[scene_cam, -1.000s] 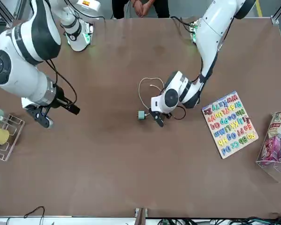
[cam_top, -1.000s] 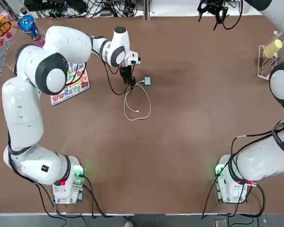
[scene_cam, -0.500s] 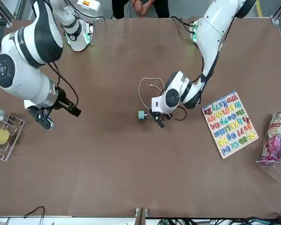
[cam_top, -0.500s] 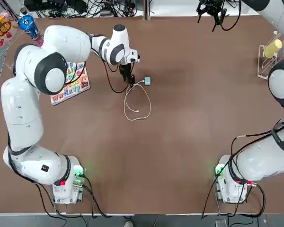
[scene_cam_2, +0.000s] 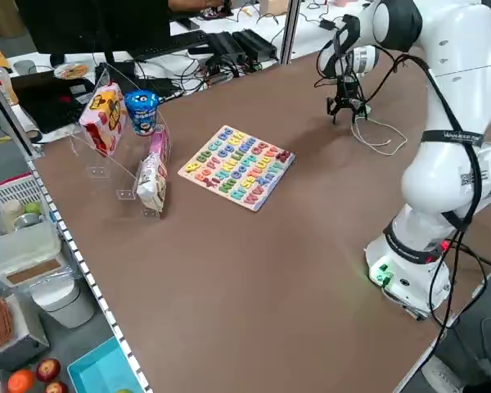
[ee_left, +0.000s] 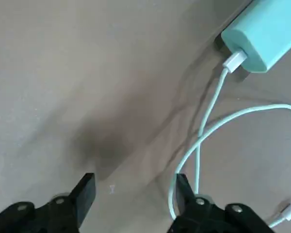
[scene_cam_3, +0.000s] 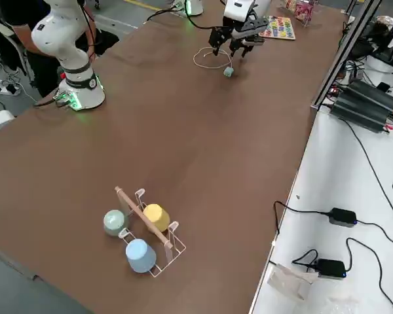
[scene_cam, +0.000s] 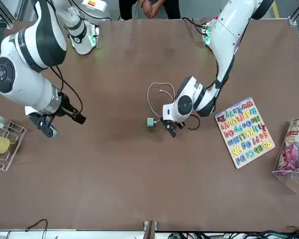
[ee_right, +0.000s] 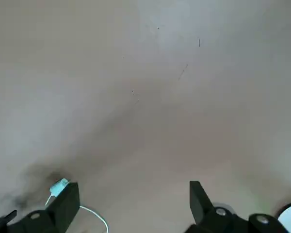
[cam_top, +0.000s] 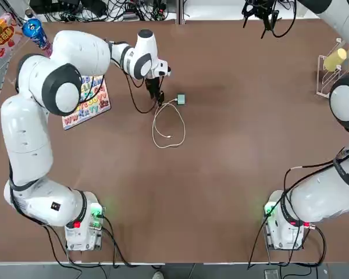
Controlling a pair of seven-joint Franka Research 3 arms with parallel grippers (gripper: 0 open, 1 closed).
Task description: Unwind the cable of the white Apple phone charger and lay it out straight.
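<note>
My gripper is about to lift the cable away, and its loose loop (scene_cam: 148, 96) should open out and leave the charger resting in place, because the connector end (scene_cam: 161, 90) lies free.
The teal Apple phone charger (cam_top: 181, 99) lies on the brown table, far of centre, and looks pale blue-green (ee_left: 262, 34) in the left wrist view. Its thin white cable (cam_top: 168, 125) curls from the plug into one loose loop, and the free connector end (cam_top: 170, 137) rests inside the loop. My left gripper (cam_top: 155, 93) hovers low just left of the charger. It is open with nothing between its fingers (ee_left: 85, 193), and the cable (ee_left: 203, 126) passes right beside one fingertip. My right gripper (ee_right: 132, 199) hangs open high over the far right of the table.
A colourful alphabet puzzle board (cam_top: 87, 102) lies left of the left gripper. A clear stand with snacks and a can (cam_top: 11, 32) sits at the far left corner. A wire rack with cups (cam_top: 334, 67) stands at the far right. A person's hands (scene_cam: 152, 7) show behind the robot bases.
The left gripper has drifted a little toward the table's far edge. The charger and the cable loop lie where they were. The right arm shifted only slightly.
</note>
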